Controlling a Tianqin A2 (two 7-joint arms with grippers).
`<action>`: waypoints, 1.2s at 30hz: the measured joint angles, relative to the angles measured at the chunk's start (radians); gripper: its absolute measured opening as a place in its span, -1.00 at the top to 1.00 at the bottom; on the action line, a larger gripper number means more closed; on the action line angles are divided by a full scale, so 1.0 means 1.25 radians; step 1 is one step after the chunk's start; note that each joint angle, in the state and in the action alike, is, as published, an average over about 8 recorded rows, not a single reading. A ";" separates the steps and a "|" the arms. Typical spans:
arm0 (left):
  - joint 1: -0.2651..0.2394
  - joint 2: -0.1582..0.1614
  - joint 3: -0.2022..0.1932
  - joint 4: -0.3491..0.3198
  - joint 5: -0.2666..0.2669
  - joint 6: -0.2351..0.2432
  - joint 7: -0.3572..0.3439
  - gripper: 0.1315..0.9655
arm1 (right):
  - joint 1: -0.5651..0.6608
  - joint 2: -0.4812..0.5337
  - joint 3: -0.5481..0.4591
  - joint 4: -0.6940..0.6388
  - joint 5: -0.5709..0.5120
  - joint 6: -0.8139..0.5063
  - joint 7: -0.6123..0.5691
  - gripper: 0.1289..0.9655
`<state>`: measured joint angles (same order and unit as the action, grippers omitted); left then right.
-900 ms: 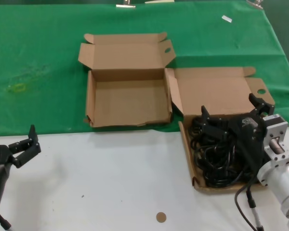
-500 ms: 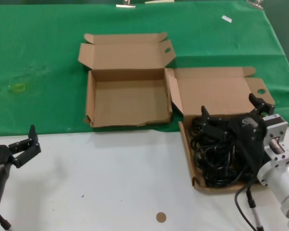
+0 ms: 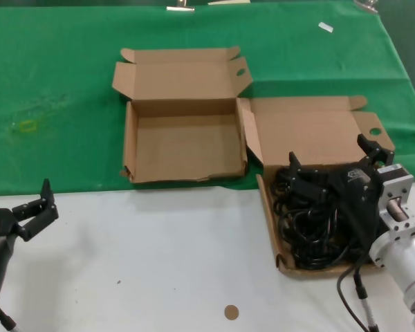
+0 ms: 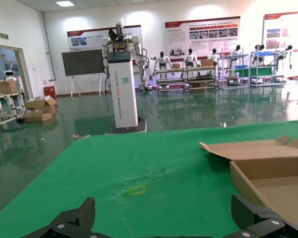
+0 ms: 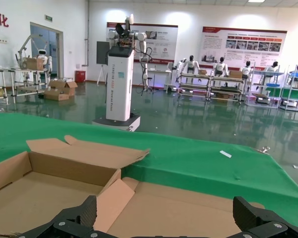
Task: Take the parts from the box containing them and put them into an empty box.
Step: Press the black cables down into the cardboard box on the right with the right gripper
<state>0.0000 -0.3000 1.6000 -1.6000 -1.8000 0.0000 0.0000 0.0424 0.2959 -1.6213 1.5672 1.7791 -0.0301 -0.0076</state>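
The black loops (image 3: 292,225) are lying gathered in coils, so I expect the looped black power cord (image 3: 319,227) to come loose as one bundle when I pick it up.
The parts, black looped power cords (image 3: 310,225), fill the box containing them (image 3: 269,214) at the right, its lid (image 3: 311,131) folded back. My right gripper (image 3: 330,158) hovers open just over the cords with nothing between its fingers; its wrist view shows that lid (image 5: 188,208), the empty box, the cloth and the room beyond the open right gripper (image 5: 165,212), and the cords are hidden there. The empty box (image 3: 129,142) with a ragged front rim sits on the green cloth left of it, also seen as the empty box (image 5: 35,191) and the empty box (image 4: 275,171). My left gripper (image 3: 38,211) (image 4: 164,214) rests open at the table's near left.
A green cloth (image 3: 55,83) covers the far half of the table, with a yellowish mark (image 3: 26,126) and a white tag (image 3: 325,27). The near half is white tabletop (image 3: 159,256) with a small brown disc (image 3: 231,312).
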 joint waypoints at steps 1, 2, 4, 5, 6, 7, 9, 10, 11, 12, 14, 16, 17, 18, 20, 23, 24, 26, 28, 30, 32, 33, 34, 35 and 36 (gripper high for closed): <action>0.000 0.000 0.000 0.000 0.000 0.000 0.000 -0.96 | 0.000 0.000 0.000 0.000 0.000 0.000 0.000 -1.00; 0.000 0.000 0.000 0.000 0.000 0.000 0.000 -0.95 | 0.000 0.000 0.000 0.000 0.000 0.000 0.000 -1.00; 0.000 0.000 0.000 0.000 0.000 0.000 0.000 -0.93 | 0.000 0.000 0.000 0.000 0.000 0.000 0.000 -1.00; 0.000 0.000 0.000 0.000 0.000 0.000 0.000 -0.92 | 0.000 0.000 0.000 0.000 0.000 0.000 0.000 -1.00; 0.000 0.000 0.000 0.000 0.000 0.000 0.000 -0.91 | 0.000 0.001 -0.001 0.001 0.000 0.001 0.000 -1.00; 0.000 0.000 0.000 0.000 0.000 0.000 0.000 -0.91 | -0.001 0.002 -0.001 0.001 0.001 0.001 0.001 -1.00; 0.000 0.000 0.000 0.000 0.000 0.000 0.000 -0.91 | -0.002 0.004 -0.004 0.003 0.002 0.003 0.003 -1.00; 0.000 0.000 0.000 0.000 0.000 0.000 0.000 -0.91 | -0.002 0.006 -0.005 0.004 0.003 0.005 0.004 -1.00; 0.000 0.000 0.000 0.000 0.000 0.000 0.000 -0.87 | -0.003 0.009 -0.008 0.005 0.004 0.007 0.005 -1.00; 0.000 0.000 0.000 0.000 0.000 0.000 0.000 -0.84 | -0.004 0.013 -0.011 0.006 0.006 0.010 0.007 -1.00; 0.000 0.000 0.000 0.000 0.000 0.000 0.000 -0.77 | -0.005 0.020 -0.019 0.007 0.011 0.018 0.011 -1.00; 0.000 0.000 0.000 0.000 0.000 0.000 0.000 -0.70 | -0.006 0.030 -0.030 0.009 0.018 0.027 0.015 -1.00; 0.000 0.000 0.000 0.000 0.000 0.000 0.000 -0.67 | -0.007 0.036 -0.036 0.010 0.023 0.032 0.016 -1.00; 0.000 0.000 0.000 0.000 0.000 0.000 0.000 -0.64 | -0.008 0.043 -0.043 0.011 0.029 0.039 0.017 -1.00; 0.000 0.000 0.000 0.000 0.000 0.000 0.000 -0.58 | -0.009 0.059 -0.059 0.014 0.042 0.052 0.017 -1.00; 0.000 0.000 0.000 0.000 0.000 0.000 0.000 -0.42 | -0.009 0.093 -0.088 0.022 0.070 0.077 0.012 -1.00; 0.000 0.000 0.000 0.000 0.000 0.000 0.000 -0.36 | -0.009 0.108 -0.100 0.025 0.082 0.085 0.008 -1.00; 0.000 0.000 0.000 0.000 0.000 0.000 0.000 -0.25 | -0.007 0.140 -0.126 0.034 0.107 0.102 0.000 -1.00; 0.000 0.000 0.000 0.000 0.000 0.000 0.000 -0.20 | -0.003 0.178 -0.154 0.044 0.136 0.119 -0.010 -1.00; 0.000 0.000 0.000 0.000 0.000 0.000 0.000 -0.06 | 0.004 0.220 -0.186 0.055 0.169 0.134 -0.022 -1.00; 0.000 0.000 0.000 0.000 0.000 0.000 0.000 0.07 | 0.013 0.265 -0.221 0.066 0.202 0.148 -0.035 -1.00; 0.000 0.000 0.000 0.000 0.000 0.000 0.000 0.14 | 0.019 0.289 -0.240 0.071 0.219 0.154 -0.042 -1.00; 0.000 0.000 0.000 0.000 0.000 0.000 0.000 0.21 | 0.026 0.313 -0.259 0.075 0.235 0.158 -0.048 -1.00; 0.000 0.000 0.000 0.000 0.000 0.000 0.000 0.27 | 0.034 0.337 -0.278 0.079 0.250 0.162 -0.055 -1.00; 0.000 0.000 0.000 0.000 0.000 0.000 0.000 0.34 | 0.043 0.363 -0.299 0.083 0.266 0.164 -0.062 -1.00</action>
<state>0.0000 -0.3000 1.6000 -1.6000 -1.7999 0.0000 -0.0001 0.0959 0.7498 -1.9945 1.6712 2.1111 0.1745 -0.0845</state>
